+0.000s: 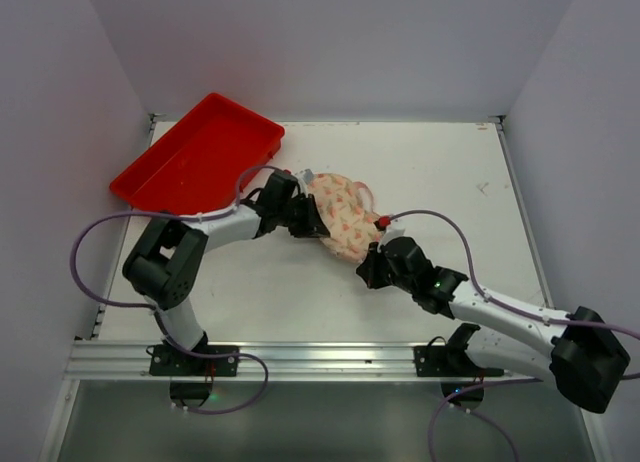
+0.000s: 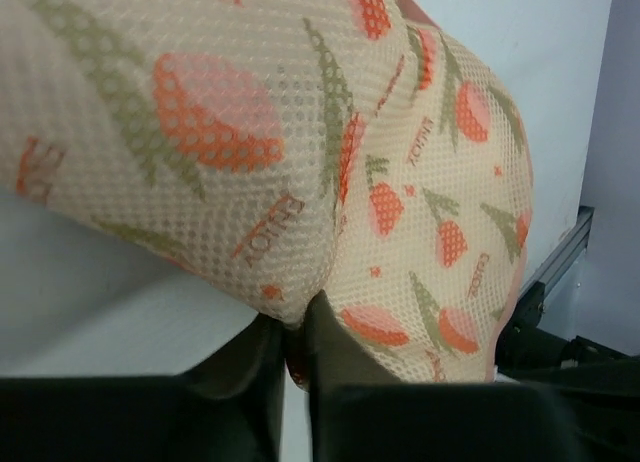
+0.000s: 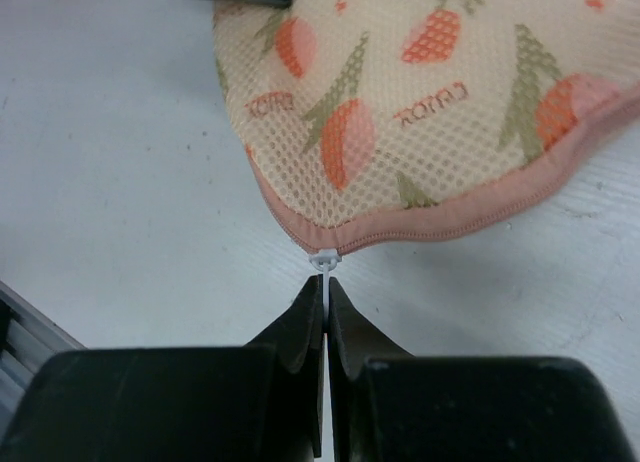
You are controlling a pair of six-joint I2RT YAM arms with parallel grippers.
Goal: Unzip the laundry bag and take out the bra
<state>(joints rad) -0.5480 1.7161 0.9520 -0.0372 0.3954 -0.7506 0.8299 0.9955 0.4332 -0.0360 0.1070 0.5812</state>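
Next, my left gripper opens and takes the bag by its pink edging before my right gripper pulls the zip, because my left fingers are pinching only a fold of mesh.
The laundry bag, cream mesh with orange-red prints and pink edging, lies mid-table between the two arms. My left gripper is at its left side. In the left wrist view the bag fills the frame, and the left gripper is shut on a fold of its mesh. My right gripper is at the bag's near end. In the right wrist view the right gripper is shut on the white zip pull, at the pink zip edging of the bag. The zip looks closed. The bra is hidden.
A red plastic tray sits tilted at the back left, propped against the wall. Pale grey walls enclose the white table on three sides. An aluminium rail runs along the near edge.
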